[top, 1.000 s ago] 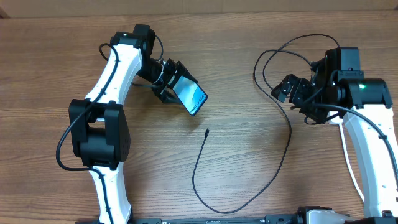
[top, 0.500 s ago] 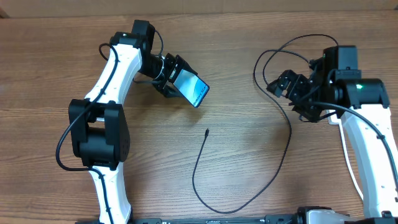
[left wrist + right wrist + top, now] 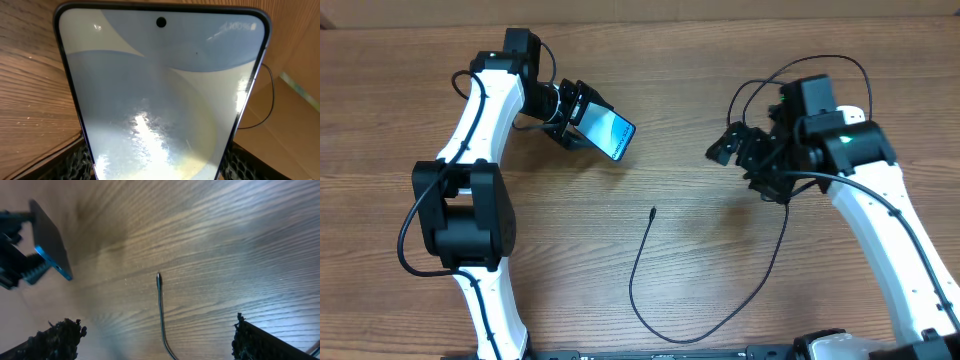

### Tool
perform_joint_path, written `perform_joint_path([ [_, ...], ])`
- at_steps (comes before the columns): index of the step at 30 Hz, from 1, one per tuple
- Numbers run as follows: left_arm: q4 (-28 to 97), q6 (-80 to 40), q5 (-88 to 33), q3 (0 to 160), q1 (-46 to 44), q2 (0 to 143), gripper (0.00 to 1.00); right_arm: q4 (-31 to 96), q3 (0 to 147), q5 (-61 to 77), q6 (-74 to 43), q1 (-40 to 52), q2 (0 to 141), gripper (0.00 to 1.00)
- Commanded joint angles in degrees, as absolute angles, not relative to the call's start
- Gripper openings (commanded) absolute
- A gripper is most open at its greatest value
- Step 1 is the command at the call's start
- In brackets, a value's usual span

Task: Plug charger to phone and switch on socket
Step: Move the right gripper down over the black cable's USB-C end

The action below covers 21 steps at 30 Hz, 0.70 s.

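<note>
My right gripper should keep going down until its open fingers are on both sides of the connector body (image 3: 652,214), because the connector tip lies clear and its cable (image 3: 162,317) runs midway between those fingers.
The phone (image 3: 612,135), light blue screen up, is held tilted above the table by my left gripper (image 3: 586,126), which is shut on its edges. It fills the left wrist view (image 3: 160,95) between the fingers (image 3: 157,172). The charger cable's connector tip (image 3: 652,211) lies loose on the table, centre. The thin black cable curves down (image 3: 670,338), then up to loops at the far right (image 3: 800,70). My right gripper (image 3: 730,148) is open and empty, up and to the right of the tip. The right wrist view shows the tip (image 3: 158,276) between its open fingers (image 3: 155,332) and the phone (image 3: 50,245). The socket is hidden.
Brown wood table (image 3: 700,260). The cable loops lie around and under my right arm (image 3: 860,180). My left arm (image 3: 470,130) stretches along the left side.
My left gripper has carried the phone up and to the left. My right arm has swung left toward the table's centre, gripper still open.
</note>
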<state>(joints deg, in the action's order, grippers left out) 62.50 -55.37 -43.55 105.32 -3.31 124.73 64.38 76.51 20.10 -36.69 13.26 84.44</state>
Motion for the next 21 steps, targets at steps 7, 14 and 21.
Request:
perform_joint_path([
  [7, 62.67, -55.81, -42.35, 107.09, -1.96, 124.40, 0.46, 63.26, 76.88, 16.19, -37.74, 18.96, 90.08, 1.00],
  [14, 62.70, -56.07, -41.56, 107.09, -0.10, 124.40, 0.45, 63.00, 76.86, 14.55, -37.74, 20.03, 90.52, 1.00],
  [21, 62.72, -56.64, -41.93, 107.09, 1.98, 124.40, 0.46, 61.01, 74.54, 14.63, -38.96, 21.67, 90.54, 1.00],
])
